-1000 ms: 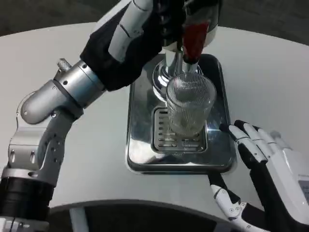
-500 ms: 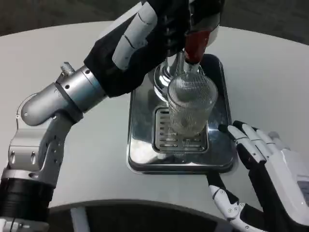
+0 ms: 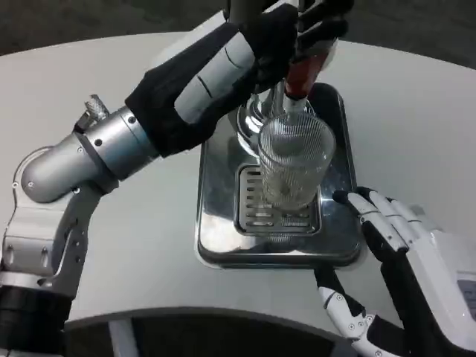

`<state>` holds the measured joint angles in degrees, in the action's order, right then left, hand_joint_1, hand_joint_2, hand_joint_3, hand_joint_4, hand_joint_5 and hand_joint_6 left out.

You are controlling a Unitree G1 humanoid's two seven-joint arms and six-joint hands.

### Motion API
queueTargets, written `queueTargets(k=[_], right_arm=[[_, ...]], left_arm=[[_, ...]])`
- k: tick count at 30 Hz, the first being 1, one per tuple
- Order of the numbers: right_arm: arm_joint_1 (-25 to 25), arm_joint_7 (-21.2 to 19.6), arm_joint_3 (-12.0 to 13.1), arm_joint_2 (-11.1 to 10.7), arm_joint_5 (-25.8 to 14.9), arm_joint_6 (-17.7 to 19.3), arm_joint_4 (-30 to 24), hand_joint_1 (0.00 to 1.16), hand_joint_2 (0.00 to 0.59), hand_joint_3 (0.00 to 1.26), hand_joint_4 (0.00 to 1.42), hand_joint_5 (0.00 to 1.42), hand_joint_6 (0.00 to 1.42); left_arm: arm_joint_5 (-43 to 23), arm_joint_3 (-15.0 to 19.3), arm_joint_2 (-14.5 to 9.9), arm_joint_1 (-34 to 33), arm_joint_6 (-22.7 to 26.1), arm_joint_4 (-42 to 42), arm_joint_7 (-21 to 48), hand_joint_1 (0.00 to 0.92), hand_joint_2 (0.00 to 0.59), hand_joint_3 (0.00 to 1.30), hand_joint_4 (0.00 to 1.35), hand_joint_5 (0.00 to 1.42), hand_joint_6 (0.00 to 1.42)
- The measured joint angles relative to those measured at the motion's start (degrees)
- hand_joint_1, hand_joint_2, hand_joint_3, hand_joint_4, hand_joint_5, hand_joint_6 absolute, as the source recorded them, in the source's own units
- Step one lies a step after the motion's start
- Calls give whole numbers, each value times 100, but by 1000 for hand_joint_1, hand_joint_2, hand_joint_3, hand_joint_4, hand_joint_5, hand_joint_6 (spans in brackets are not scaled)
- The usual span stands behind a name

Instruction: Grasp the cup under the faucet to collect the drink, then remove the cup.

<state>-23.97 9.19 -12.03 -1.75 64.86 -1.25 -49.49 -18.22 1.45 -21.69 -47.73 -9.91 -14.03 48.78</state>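
I expect the cup [image 3: 295, 160] to hold a shallow drink when I lift it, because my left gripper is on the red tap handle [image 3: 303, 75] above the cup.
A clear ribbed glass cup [image 3: 292, 163] stands upright on the grate of a shiny metal drip tray [image 3: 216, 186], right under the chrome faucet [image 3: 286, 100] with its red tap handle [image 3: 302, 74]. My left hand [image 3: 297, 30] reaches in from the left at the top of the picture and its dark fingers are on the tap handle above the cup. My right hand [image 3: 405, 245] lies low at the tray's right front corner, fingers spread and holding nothing, a short way from the cup.
The round white table [image 3: 111, 82] runs out around the tray, its front edge close below. My left forearm [image 3: 134, 134] crosses above the table's left half.
My left hand has moved right and down onto the tap handle. My right hand has crept slightly left toward the tray. The cup has not moved.
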Motion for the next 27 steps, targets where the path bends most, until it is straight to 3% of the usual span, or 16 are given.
queueTargets(k=[11,17,21,27], right_arm=[[-186,-99,3,50,-15,4,-56,326,457,156,84,111,125],[-276,-121,14,58,-43,7,-72,323,457,156,84,111,127],[-315,-136,24,65,-95,9,-78,322,457,156,84,111,128],[-348,-139,30,114,-190,8,-73,326,452,156,84,111,128]], left_arm=[[1262,-405,-726,-17,-1935,27,148,0,114,0,0,26,11],[1839,-506,-961,-36,-2761,3,-106,0,109,0,0,24,9],[2098,-565,-1048,-44,-3076,3,-312,0,106,0,0,23,8],[2139,-655,-1162,-41,-3182,4,-489,0,104,0,0,23,7]])
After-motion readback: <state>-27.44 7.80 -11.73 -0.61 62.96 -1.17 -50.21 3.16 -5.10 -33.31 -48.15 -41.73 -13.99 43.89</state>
